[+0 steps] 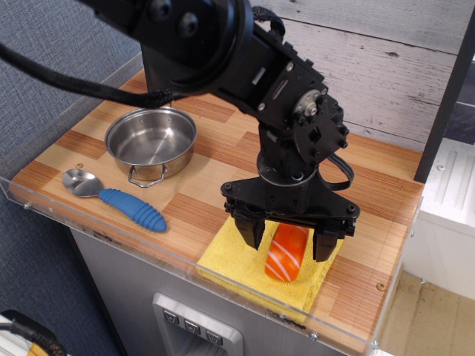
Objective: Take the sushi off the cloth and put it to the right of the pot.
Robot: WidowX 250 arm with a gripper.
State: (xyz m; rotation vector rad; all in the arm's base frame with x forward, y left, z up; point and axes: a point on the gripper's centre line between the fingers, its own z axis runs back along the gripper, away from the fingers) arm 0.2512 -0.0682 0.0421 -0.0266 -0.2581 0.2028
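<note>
My gripper is going to lift the sushi, and I expect the yellow cloth [237, 258] to stay in place then, as it lies flat beneath the sushi's striped end [283, 267].
The orange sushi [286, 254] with white stripes lies on the yellow cloth [234, 261] at the front right of the counter. My black gripper [288, 241] is open and low over the cloth. One finger [251, 231] stands left of the sushi and the other on its right, with the sushi between them; I cannot tell whether they touch it. The gripper's body hides the sushi's far end and the back of the cloth. The steel pot [151, 141] stands empty at the back left, well apart from the gripper.
A metal spoon with a ribbed blue handle [132, 208] lies in front of the pot near the counter's front edge. A clear plastic rim [156, 252] runs along the front and left edges. A white plank wall stands behind.
</note>
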